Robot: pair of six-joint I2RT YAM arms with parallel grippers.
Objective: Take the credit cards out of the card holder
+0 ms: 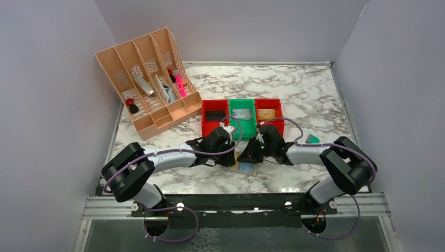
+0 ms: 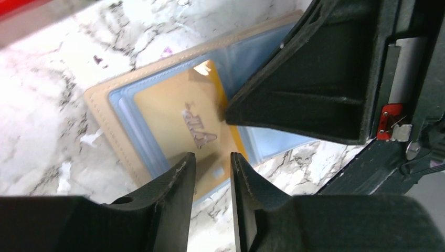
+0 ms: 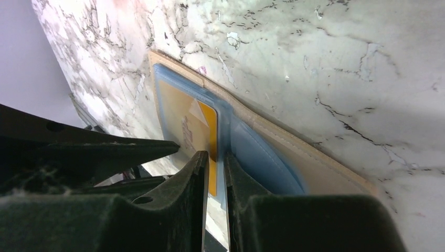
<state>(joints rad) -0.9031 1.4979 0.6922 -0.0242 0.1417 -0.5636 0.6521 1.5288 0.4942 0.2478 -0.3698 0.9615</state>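
My left gripper's fingers stand over the credit card's side, so next my left gripper shifts to the card holder's sleeve edge opposite the yellow strip and steadies the card holder.
The card holder lies open and flat on the marble table between both arms, with a tan stitched edge and pale blue sleeves. An orange-yellow credit card marked VIP sits in one sleeve, one corner showing bright. My left gripper hovers at the card's near edge, jaws a narrow gap apart with nothing between them. My right gripper stands on the holder, jaws also slightly apart. One of its fingers touches the card's edge. The left gripper and right gripper nearly meet.
Behind the holder stand a red bin, a green bin and another red bin in a row. A peach file organizer with small items sits at the back left. A small teal object lies to the right.
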